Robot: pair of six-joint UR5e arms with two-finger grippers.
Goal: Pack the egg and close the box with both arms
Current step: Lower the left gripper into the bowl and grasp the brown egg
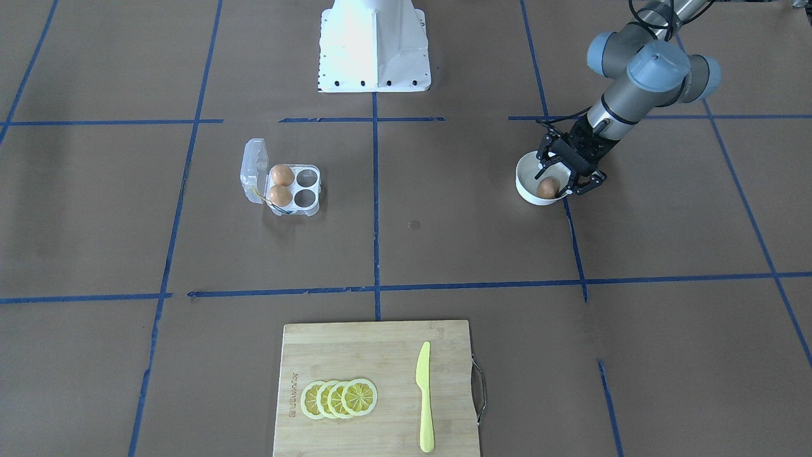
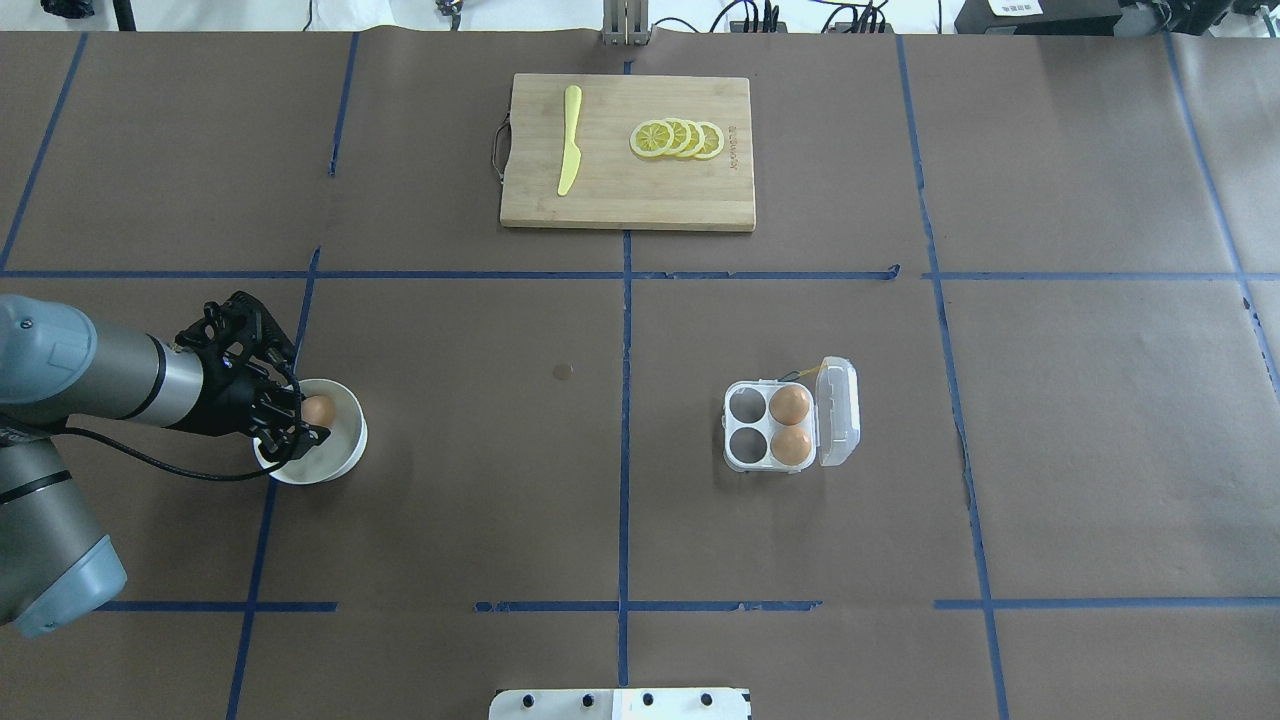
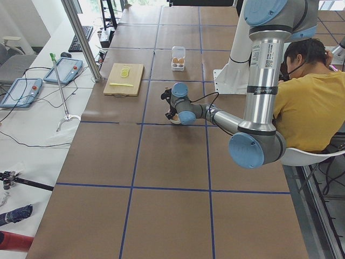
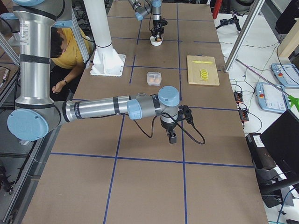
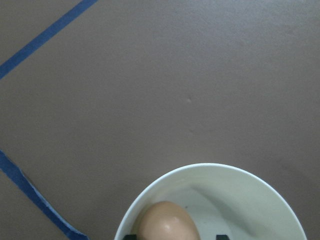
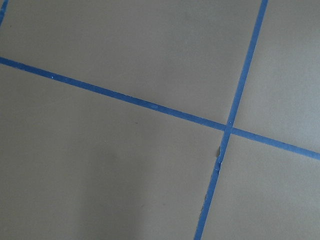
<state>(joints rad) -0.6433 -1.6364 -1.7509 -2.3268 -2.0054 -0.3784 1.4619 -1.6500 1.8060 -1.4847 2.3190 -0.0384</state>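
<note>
The third egg (image 1: 548,187) will settle in the same way when I lower it in, because the two packed eggs (image 1: 281,176) sit steady with their tops above the cups.
One orange-brown egg (image 1: 547,188) lies in a white bowl (image 1: 525,189) on the robot's left side. It also shows in the overhead view (image 2: 318,409) and the left wrist view (image 5: 167,222). My left gripper (image 1: 557,181) reaches into the bowl with its fingers open on either side of this egg. The clear box (image 1: 303,204) stands open, its lid (image 1: 254,168) upright. Two eggs (image 1: 281,175) fill the cups by the hinge, and the other two cups are empty. My right gripper (image 4: 172,138) hangs over bare table, far from the box. It is wide open.
A wooden cutting board (image 1: 374,355) with lemon slices (image 1: 339,398) and a yellow knife (image 1: 424,400) lies at the table edge away from the robot. The white pedestal (image 1: 374,44) stands at the robot's side. A seated person (image 3: 307,108) is behind the left arm.
</note>
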